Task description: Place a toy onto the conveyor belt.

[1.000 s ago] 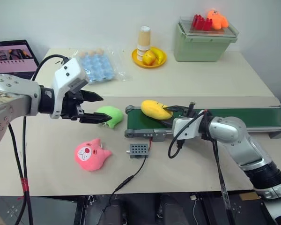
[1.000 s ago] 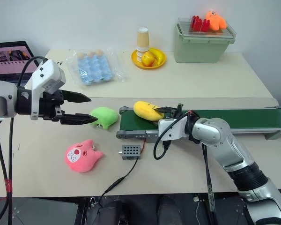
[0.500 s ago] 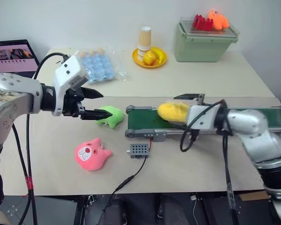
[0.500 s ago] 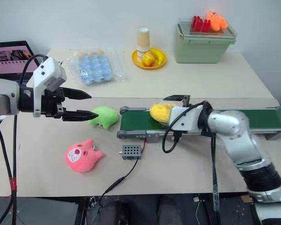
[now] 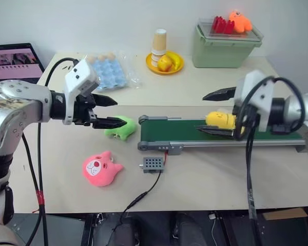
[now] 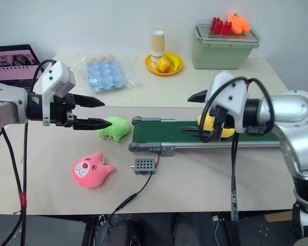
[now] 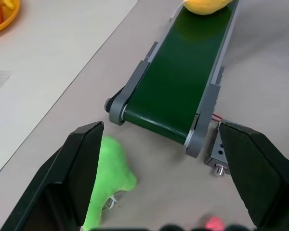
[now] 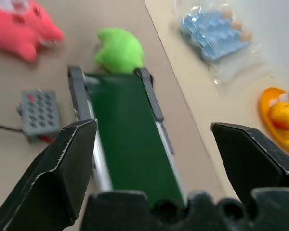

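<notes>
I expect the pink plush toy to crease inward at its white muzzle (image 5: pixel 94 167) between my left gripper's fingers when I lift it, because the toy has a plump, rounded body (image 5: pixel 102 171).
A yellow plush toy (image 5: pixel 220 120) lies on the dark-green conveyor belt (image 5: pixel 177 130), near its middle. My right gripper (image 5: pixel 214 113) hangs open just above and in front of that toy, holding nothing. Beside the belt's left roller end lies a green plush toy (image 5: pixel 120 127). My left gripper (image 5: pixel 119 111) is open a little above the green toy, its lower fingertip close over it. The left wrist view shows the green toy (image 7: pixel 108 178) by one finger and the belt (image 7: pixel 183 82) ahead. A pink plush toy (image 5: pixel 100 168) rests nearer the table's front.
A small grey perforated box (image 5: pixel 153 164) on a cable sits in front of the belt. At the back stand a bagged blue egg tray (image 5: pixel 105 72), a yellow plate (image 5: pixel 164 61) with fruit and a paper cup, and a green bin (image 5: pixel 223 46) with toys on its lid. A laptop (image 5: pixel 13 61) is at far left.
My right gripper opened, let go of the yellow toy and rose up and to the right. The yellow toy moved rightward along the belt. The left gripper stayed put.
</notes>
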Controlling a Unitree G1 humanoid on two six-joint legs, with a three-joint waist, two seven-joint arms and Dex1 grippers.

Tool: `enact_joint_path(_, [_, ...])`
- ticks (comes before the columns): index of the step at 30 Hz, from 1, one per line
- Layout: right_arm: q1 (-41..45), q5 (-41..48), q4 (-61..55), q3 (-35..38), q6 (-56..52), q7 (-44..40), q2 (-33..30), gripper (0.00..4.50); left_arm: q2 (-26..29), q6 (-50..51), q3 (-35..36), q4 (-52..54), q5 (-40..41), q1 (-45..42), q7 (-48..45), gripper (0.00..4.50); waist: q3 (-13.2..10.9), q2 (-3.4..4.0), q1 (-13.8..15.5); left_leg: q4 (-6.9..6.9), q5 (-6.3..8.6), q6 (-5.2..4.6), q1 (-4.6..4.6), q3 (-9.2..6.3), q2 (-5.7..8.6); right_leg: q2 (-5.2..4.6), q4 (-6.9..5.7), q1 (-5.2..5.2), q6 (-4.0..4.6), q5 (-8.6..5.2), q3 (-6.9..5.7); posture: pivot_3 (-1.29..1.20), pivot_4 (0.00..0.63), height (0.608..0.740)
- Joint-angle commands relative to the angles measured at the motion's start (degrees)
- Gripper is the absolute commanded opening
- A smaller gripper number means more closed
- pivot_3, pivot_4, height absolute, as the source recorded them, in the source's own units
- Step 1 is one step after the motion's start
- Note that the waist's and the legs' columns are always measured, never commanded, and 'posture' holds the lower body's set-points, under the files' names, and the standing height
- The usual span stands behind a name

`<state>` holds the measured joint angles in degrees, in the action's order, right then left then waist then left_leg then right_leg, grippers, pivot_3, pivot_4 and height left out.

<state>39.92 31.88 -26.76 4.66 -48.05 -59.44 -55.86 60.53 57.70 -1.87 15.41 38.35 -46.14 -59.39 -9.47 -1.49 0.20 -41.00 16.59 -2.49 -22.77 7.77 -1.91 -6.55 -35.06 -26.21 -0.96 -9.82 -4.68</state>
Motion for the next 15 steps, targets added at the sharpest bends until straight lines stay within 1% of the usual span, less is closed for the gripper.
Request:
enact_joint_path(1, [2.30, 8.85, 1.15, 4.73, -10.40, 1.36, -0.18, 4.45, 2.92, -1.73, 4.19, -0.41, -0.77, 1.91, -1.18, 4.06, 0.00, 0.00, -0.01, 0.01, 0.00, -0.01, 0.00, 0.00, 0.00, 0.00, 0.00, 0.00, 0.00, 0.00, 0.00, 0.00, 0.150, 0.734])
enact_joint_path(3, [2.79, 9.70, 2.34, 4.65, -11.65, 2.01, -0.37, 4.45, 4.24, -1.89, 5.57, -0.78, -0.66, 3.95, -2.01, 4.06, 0.00, 0.00, 0.06, 0.01, 0.01, -0.02, 0.03, -0.04, -0.01, 0.00, 0.00, 0.00, 0.01, 0.00, 0.04, 0.00, 0.150, 0.734])
enact_joint_path(5, [4.54, 11.01, 4.74, 4.80, -13.96, 3.53, 0.59, 4.45, 7.01, -2.56, 6.55, -0.20, -1.14, 7.97, -3.99, 4.06, 0.00, 0.00, -0.04, 0.00, 0.02, -0.03, 0.03, -0.03, 0.00, -0.01, 0.02, -0.01, 0.00, 0.00, 0.05, 0.00, 0.150, 0.734])
enact_joint_path(9, [6.48, 10.53, 7.07, 2.67, -14.17, 4.98, 1.60, 4.45, 10.92, -3.87, 9.14, 2.89, -0.17, 15.93, -7.91, 4.06, 0.00, 0.00, -0.16, 0.03, 0.02, -0.03, 0.07, -0.02, -0.02, -0.01, 0.01, -0.04, 0.00, 0.00, 0.13, 0.00, 0.150, 0.734])
enact_joint_path(13, [7.57, 9.77, 7.78, 1.09, -14.00, 6.75, 2.44, 4.45, 12.22, -5.65, 10.69, 6.73, 0.26, 20.44, -9.56, 4.06, 0.00, 0.01, 0.07, 0.03, 0.03, -0.03, 0.04, 0.01, -0.02, -0.01, 0.03, -0.05, 0.00, 0.00, 0.13, 0.00, 0.150, 0.734])
enact_joint_path(15, [7.80, 9.32, 8.38, 1.03, -13.69, 7.81, 2.65, 4.45, 10.99, -4.30, 10.12, 8.95, 0.99, 20.54, -7.53, 4.06, 0.00, 0.01, 0.40, 0.03, 0.03, -0.03, 0.03, 0.01, -0.01, -0.03, 0.04, -0.05, 0.00, 0.00, 0.12, 0.00, 0.150, 0.734])
